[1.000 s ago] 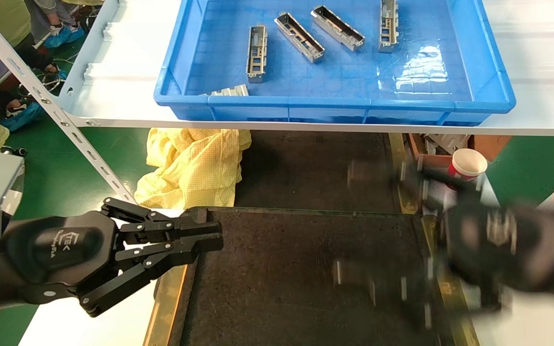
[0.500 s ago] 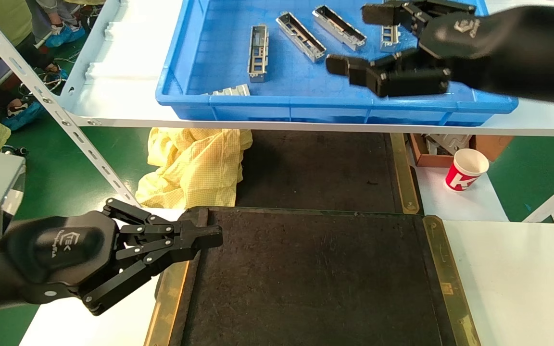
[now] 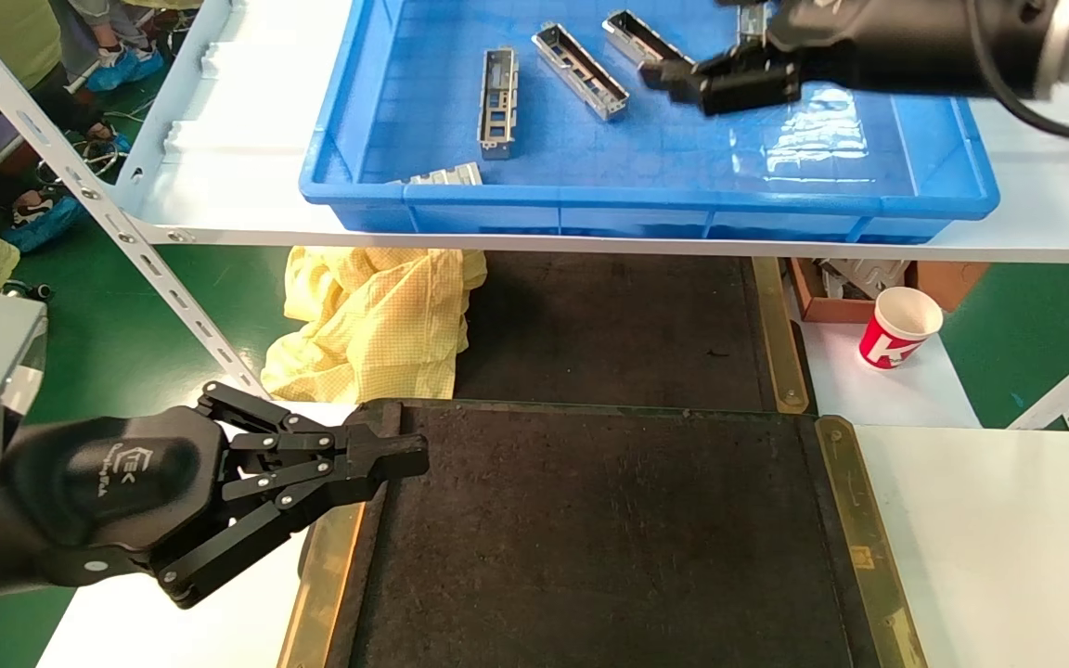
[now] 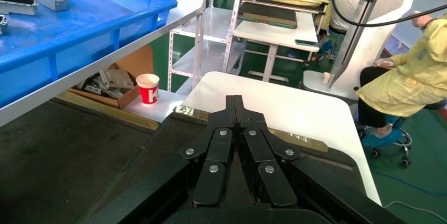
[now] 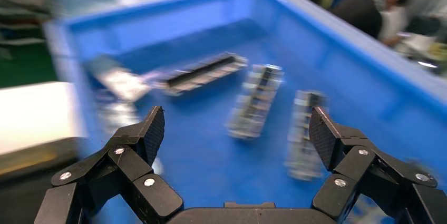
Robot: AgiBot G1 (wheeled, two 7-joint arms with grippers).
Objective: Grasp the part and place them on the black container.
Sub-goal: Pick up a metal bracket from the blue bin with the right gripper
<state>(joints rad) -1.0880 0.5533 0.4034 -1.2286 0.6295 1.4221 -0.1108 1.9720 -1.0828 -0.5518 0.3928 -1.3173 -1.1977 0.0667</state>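
Note:
I should go on moving toward the silver-grey part (image 3: 636,35) ahead by my right gripper's right-hand finger, since it lies free but is not yet centred between the fingers, until my open fingers are around its long sides (image 5: 307,134), and then close them.
Several silver-grey parts lie in the blue bin (image 3: 646,199) on the upper shelf: one (image 3: 495,102), one (image 3: 579,83), and one (image 3: 442,174) against the near wall. My right gripper (image 3: 694,42) is open and empty, hovering over the bin's far middle, and covers part of two more parts. In the right wrist view its jaws (image 5: 235,126) stand wide apart above blurred parts (image 5: 255,100) (image 5: 303,132). The black container (image 3: 609,538) lies below, with nothing on it. My left gripper (image 3: 409,455) is shut and empty at the container's far left corner; it also shows in the left wrist view (image 4: 234,100).
Brass strips (image 3: 855,538) edge the container. A yellow cloth (image 3: 372,315) lies under the white shelf (image 3: 219,186). A red paper cup (image 3: 899,325) stands at right by a cardboard box (image 3: 831,301). A slanted metal strut (image 3: 126,232) crosses at left.
My right arm has swung up from over the container's right edge to over the blue bin, then farther back in it, jaws still open. The left arm has not moved.

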